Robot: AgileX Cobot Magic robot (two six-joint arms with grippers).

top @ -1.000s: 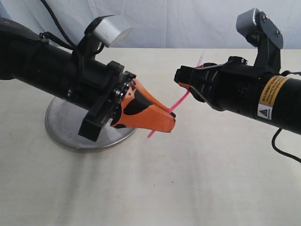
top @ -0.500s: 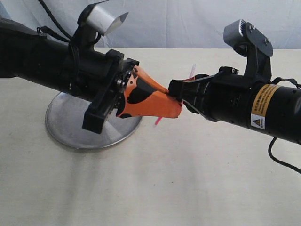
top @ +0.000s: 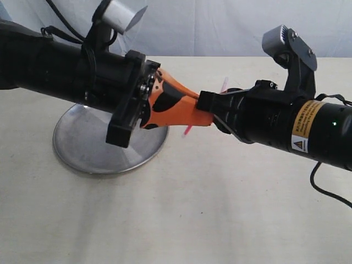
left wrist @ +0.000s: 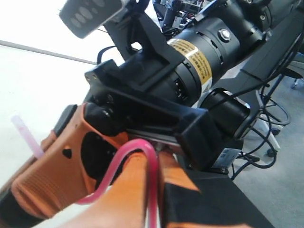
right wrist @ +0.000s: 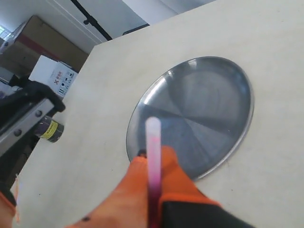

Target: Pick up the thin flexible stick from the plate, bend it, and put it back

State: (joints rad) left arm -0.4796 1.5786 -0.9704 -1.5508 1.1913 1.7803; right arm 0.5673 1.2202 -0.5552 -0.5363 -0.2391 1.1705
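The stick will spring out straight once it comes free of the robot's left gripper, because it is bent in a tight arch (left wrist: 138, 144) between the two grippers, which are almost touching.
The thin flexible stick (left wrist: 137, 144) is bright pink and bent into a tight arch between my two grippers. My left gripper (left wrist: 154, 164) is shut on one end of it, and my right gripper (right wrist: 153, 159) is shut on the other. The stick's whitish tip (right wrist: 153, 130) pokes out past the right fingers. In the exterior view the left gripper (top: 192, 113) and right gripper (top: 212, 107) nearly touch in mid-air, right of the plate (top: 77, 148). Only the stick's pale tip (top: 224, 83) and a short pink end (top: 187, 131) show there. The steel plate (right wrist: 209, 104) holds nothing.
The left arm (top: 60, 74) hangs over the back of the plate. Cream cloth (top: 192, 209) covers the table in front of and right of the plate. Cardboard boxes (right wrist: 52, 78) stand beyond the table's left edge.
The two grippers have closed the gap between them, and the stick has gone from nearly straight to a tight arch. The left gripper has also risen a little.
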